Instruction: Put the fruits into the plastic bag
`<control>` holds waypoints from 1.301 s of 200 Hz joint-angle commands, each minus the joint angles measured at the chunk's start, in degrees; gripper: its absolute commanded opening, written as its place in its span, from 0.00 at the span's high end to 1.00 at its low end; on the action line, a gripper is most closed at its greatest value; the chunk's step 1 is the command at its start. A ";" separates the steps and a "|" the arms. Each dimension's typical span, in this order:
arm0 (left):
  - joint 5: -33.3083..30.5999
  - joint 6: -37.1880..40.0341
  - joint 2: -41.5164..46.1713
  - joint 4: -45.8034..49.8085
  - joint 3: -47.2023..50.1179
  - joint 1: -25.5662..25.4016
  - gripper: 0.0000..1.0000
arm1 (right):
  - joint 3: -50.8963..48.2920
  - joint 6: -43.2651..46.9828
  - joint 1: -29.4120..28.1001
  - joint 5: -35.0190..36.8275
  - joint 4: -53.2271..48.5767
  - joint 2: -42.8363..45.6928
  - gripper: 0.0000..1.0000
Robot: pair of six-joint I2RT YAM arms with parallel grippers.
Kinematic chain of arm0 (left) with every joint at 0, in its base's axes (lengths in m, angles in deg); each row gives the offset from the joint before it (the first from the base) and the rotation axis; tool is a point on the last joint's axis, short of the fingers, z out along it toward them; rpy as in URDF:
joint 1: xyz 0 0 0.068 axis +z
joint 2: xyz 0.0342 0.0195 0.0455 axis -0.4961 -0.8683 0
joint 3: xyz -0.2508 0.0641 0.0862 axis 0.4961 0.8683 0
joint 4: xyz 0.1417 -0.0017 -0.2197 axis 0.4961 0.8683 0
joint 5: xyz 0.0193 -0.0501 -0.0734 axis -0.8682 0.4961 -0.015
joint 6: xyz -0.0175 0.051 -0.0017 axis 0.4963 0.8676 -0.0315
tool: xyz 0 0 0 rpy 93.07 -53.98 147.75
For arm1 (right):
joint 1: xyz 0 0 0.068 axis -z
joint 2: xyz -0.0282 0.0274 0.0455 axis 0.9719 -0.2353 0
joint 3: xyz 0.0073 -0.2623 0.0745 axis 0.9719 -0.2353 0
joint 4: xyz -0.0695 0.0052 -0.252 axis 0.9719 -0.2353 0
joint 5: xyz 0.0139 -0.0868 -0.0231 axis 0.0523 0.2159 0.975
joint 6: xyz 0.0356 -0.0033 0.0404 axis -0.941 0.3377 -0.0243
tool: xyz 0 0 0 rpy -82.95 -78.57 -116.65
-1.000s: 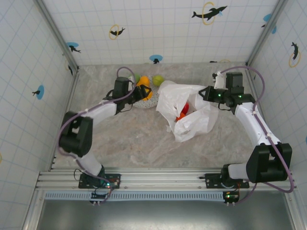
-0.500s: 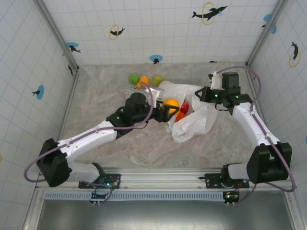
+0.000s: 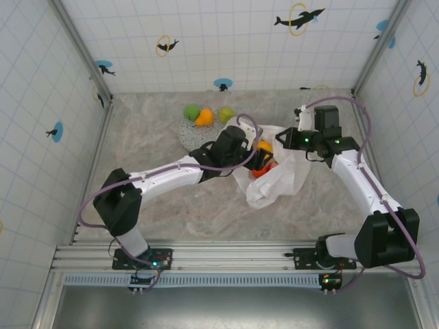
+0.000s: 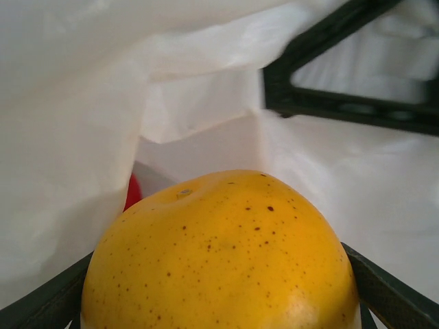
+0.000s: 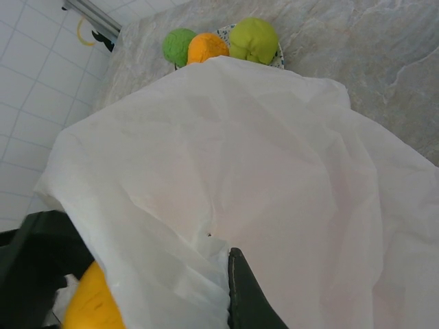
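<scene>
My left gripper is holding the yellow-orange fruit (image 3: 265, 146) inside the bag's lifted opening and should keep lowering it until it reaches the red fruit (image 3: 260, 171), then let go.
My left gripper (image 3: 261, 152) (image 4: 219, 305) is shut on a yellow-orange speckled fruit (image 3: 263, 147) (image 4: 219, 253) and holds it just inside the mouth of the white plastic bag (image 3: 278, 179) (image 4: 75, 137). Deeper in the bag lies a red fruit (image 3: 259, 171) (image 4: 132, 193). My right gripper (image 3: 289, 137) (image 5: 223, 257) is shut on the bag's upper edge (image 5: 226, 157) and keeps the mouth lifted. Three more fruits sit at the back: dark green (image 3: 191, 112) (image 5: 179, 45), orange (image 3: 204, 118) (image 5: 207, 46) and light green (image 3: 226, 114) (image 5: 254, 39).
The three loose fruits rest on a grey speckled plate (image 3: 186, 131) left of the bag. The marble-patterned table (image 3: 171, 199) is walled by tiled panels at the left, back and right. The left arm (image 3: 171, 171) stretches diagonally across the table's middle.
My left arm has carried the yellow-orange fruit rightward from the plate into the bag's mouth. The right gripper has kept hold of the bag's edge, shifting slightly.
</scene>
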 commanded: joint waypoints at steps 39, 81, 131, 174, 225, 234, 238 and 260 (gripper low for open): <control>-4.16 10.14 -8.03 -2.51 -2.00 -0.05 0.35 | -0.14 -8.90 1.08 -5.27 6.07 -0.47 1.00; 0.14 9.15 -14.19 -4.38 -6.83 -0.05 0.33 | -2.41 -12.21 1.07 -5.54 10.70 -0.57 1.00; 1.40 4.90 -19.77 -7.98 -11.56 -0.05 0.25 | -2.96 -11.86 1.54 -5.27 10.56 -0.89 1.00; -0.07 4.38 -18.10 -8.08 -10.47 -0.05 0.10 | -2.88 -10.48 3.07 -5.05 9.44 -0.50 1.00; -0.87 4.59 -12.89 -9.38 -6.04 -0.02 0.02 | -3.60 -9.14 4.11 -4.81 8.34 -0.15 1.00; -0.68 4.59 -12.12 -9.56 -5.40 0.04 0.02 | -3.79 -9.06 4.20 -4.76 8.35 0.01 1.00; -0.71 4.59 -11.81 -9.59 -5.25 0.04 0.02 | -3.92 -9.07 4.19 -4.83 8.40 0.08 1.00; 0.43 4.50 -9.72 -10.02 -3.92 0.20 0.02 | -4.41 -8.81 4.32 -4.66 8.35 0.46 1.00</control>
